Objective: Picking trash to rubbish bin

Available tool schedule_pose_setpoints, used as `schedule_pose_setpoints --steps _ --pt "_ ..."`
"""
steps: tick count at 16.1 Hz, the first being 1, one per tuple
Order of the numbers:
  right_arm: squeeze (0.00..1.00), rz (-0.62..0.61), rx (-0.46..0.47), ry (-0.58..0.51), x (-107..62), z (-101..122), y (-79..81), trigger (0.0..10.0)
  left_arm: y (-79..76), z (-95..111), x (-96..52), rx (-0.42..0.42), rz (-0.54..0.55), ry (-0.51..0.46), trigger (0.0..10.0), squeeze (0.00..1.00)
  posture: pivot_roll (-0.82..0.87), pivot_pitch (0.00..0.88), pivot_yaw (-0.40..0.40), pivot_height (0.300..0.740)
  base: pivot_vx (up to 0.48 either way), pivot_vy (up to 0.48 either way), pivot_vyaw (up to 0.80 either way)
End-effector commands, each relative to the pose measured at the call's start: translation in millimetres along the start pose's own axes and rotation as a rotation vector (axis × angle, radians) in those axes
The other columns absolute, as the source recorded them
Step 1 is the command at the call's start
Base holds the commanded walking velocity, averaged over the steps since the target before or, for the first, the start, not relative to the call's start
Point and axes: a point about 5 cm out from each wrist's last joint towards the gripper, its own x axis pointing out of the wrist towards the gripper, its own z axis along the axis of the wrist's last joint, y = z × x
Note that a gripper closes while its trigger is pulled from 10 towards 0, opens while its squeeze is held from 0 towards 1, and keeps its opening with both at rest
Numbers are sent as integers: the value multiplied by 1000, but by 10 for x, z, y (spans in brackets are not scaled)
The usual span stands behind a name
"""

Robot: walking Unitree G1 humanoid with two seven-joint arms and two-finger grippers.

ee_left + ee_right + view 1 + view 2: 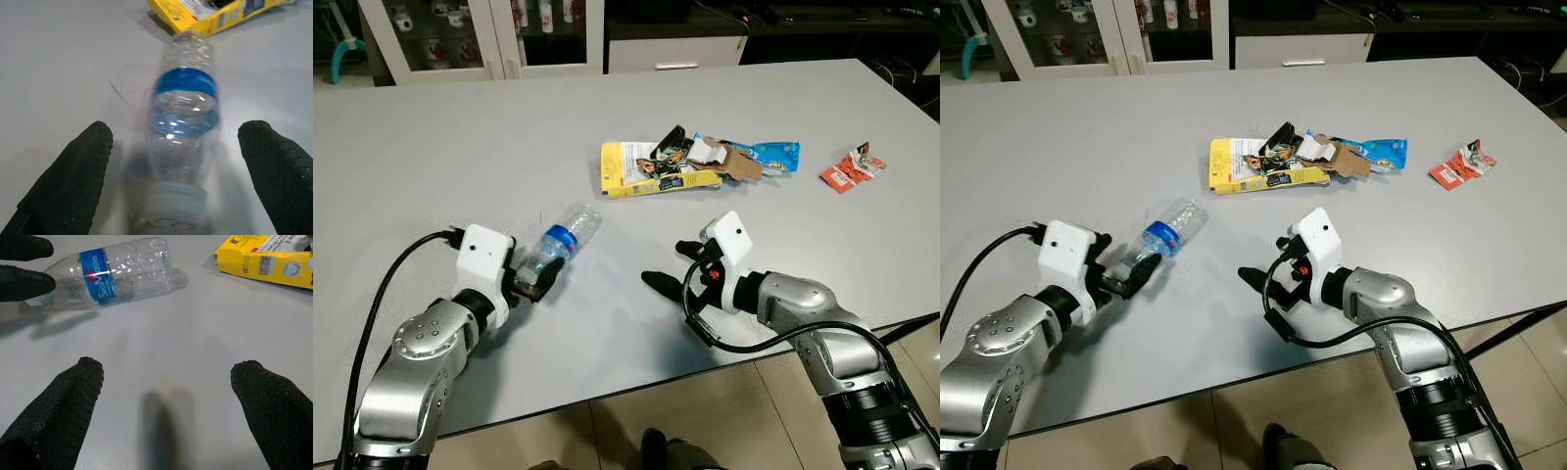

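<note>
The white cap [176, 208] sits straight on the bottle's neck. The whole bottle [564, 236] will therefore come along, sticking out ahead, when I lift it by the cap.
A clear plastic bottle [564, 237] with a blue label lies on its side on the grey table [450, 147], cap end toward me. My left gripper [534, 282] is open at that cap end, with one black finger on each side of the bottle's neck [176, 196] and not closed on it. To the right, my right gripper [672, 266] rests low over bare table, open with nothing between its fingers [73, 396]. Further back lie a flattened yellow box [646, 171], crumpled wrappers [729, 157] and a red wrapper [850, 168].
The table's near edge [636, 387] runs just under both forearms, with tiled floor below. White cabinets with glass doors [480, 34] stand behind the table's far edge. A black cable [382, 294] loops from the left wrist.
</note>
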Motion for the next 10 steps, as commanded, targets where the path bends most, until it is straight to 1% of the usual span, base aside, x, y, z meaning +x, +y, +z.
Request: schedule_pose_setpoints --steps 1,4,10 --pt "0 1 -27 -11 -35 50 -7 10000 -30 -50 4 9 -43 37 10000 0 -50 162 -27 740 0 0 0" --pt "0 5 -29 -11 -45 34 24 10000 -25 -125 -1 -4 -79 94 10000 0 -52 164 -25 740 0 0 0" --pt "0 12 -26 -9 -37 4 64 10000 166 -322 49 -45 9 138 10000 0 -51 171 -26 740 0 0 0"
